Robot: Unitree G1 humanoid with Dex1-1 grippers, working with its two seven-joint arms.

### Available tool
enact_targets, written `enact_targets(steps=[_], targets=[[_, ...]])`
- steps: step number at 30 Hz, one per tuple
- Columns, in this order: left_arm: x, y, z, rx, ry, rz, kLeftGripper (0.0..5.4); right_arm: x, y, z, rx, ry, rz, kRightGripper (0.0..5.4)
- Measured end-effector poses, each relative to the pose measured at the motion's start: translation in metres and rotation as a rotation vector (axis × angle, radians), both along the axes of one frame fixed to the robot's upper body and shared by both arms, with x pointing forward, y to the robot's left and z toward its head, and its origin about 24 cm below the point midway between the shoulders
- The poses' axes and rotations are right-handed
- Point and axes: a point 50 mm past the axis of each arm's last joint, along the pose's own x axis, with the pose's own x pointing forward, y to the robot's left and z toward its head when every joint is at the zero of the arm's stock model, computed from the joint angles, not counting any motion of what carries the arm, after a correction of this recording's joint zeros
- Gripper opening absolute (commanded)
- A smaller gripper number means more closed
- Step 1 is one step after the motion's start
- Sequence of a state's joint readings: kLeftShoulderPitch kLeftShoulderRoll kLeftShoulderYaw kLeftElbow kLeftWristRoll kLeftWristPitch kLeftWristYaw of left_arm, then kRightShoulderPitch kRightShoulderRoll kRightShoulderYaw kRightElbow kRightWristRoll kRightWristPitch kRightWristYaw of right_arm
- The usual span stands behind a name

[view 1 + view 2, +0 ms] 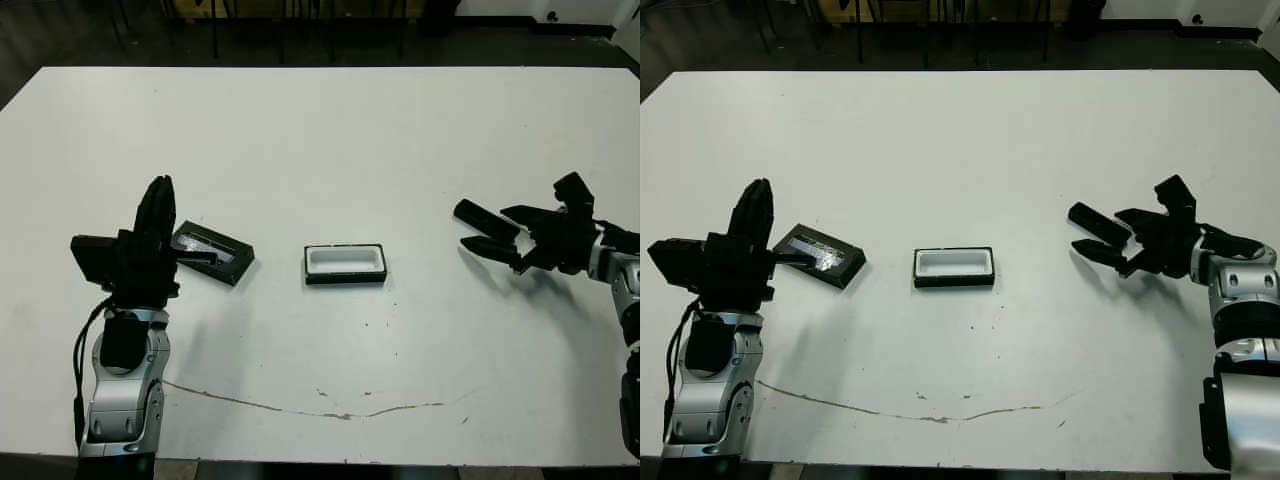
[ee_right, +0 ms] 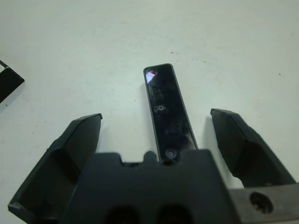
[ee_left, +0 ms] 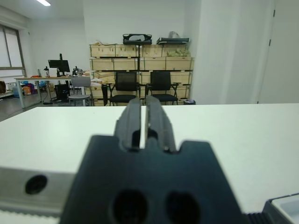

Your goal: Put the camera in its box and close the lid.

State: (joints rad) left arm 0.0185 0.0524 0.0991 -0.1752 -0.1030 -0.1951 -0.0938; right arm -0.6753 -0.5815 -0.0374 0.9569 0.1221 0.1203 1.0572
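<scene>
The white lining makes a long, narrow hollow shaped like the camera's outline, so the camera will come to rest flat inside when the robot lowers it in.
The box, black-walled with a white lining, lies open at the table's middle. To its left the glossy black lid lies flat and askew. On the right the slim black camera lies on the table, also visible from the head as a dark bar. My right gripper is open, with one finger on each side of the camera and a gap to both. Beside the lid, my left gripper points forward, level over the table, its fingers pressed together with nothing between them.
A thin crack line runs across the white table near its front edge. Chairs, desks and stacked crates stand beyond the table's far edge in the left wrist view.
</scene>
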Motion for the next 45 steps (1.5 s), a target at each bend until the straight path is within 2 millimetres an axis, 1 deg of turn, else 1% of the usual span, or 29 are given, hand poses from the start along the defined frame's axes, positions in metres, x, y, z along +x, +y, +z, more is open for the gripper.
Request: enact_targets(steps=[9,10,13,24,29,35,38,41,45], targets=[[-0.0004,0.0001,-0.0003,0.0,0.002,-0.001,0.0,-0.0018,-0.0006,-0.0025,-0.007,0.012,-0.021,5.39],[-0.0004,0.0,-0.0003,0.0,0.001,-0.001,0.0,-0.0015,-0.0005,-0.0021,-0.01,0.014,-0.029,5.29],[-0.0005,0.0001,-0.0004,0.0,0.002,0.0,0.0,-0.0017,0.0002,-0.0031,-0.048,-0.001,-0.05,4.93],[-0.0016,0.001,-0.0015,0.001,0.007,0.001,0.0,-0.0013,0.003,-0.0033,-0.193,-0.126,-0.04,2.93],[-0.0016,0.0012,-0.0015,0.0,0.007,0.002,0.0,-0.0017,0.0038,-0.0053,-0.213,-0.121,-0.021,2.02],[-0.0017,0.0013,-0.0015,-0.005,0.007,0.002,0.0,-0.0008,0.0041,-0.0027,-0.242,-0.105,0.029,0.97],[-0.0017,0.0012,-0.0014,-0.003,0.007,0.003,0.0,0.0011,0.0044,0.0005,-0.247,-0.062,0.053,0.79],[-0.0018,0.0013,-0.0013,-0.002,0.006,0.006,0.0,0.0019,0.0025,0.0024,-0.239,-0.022,0.061,0.78],[-0.0018,0.0016,-0.0012,-0.003,0.006,0.006,0.0,0.0027,0.0033,0.0042,-0.268,-0.02,0.078,0.78]])
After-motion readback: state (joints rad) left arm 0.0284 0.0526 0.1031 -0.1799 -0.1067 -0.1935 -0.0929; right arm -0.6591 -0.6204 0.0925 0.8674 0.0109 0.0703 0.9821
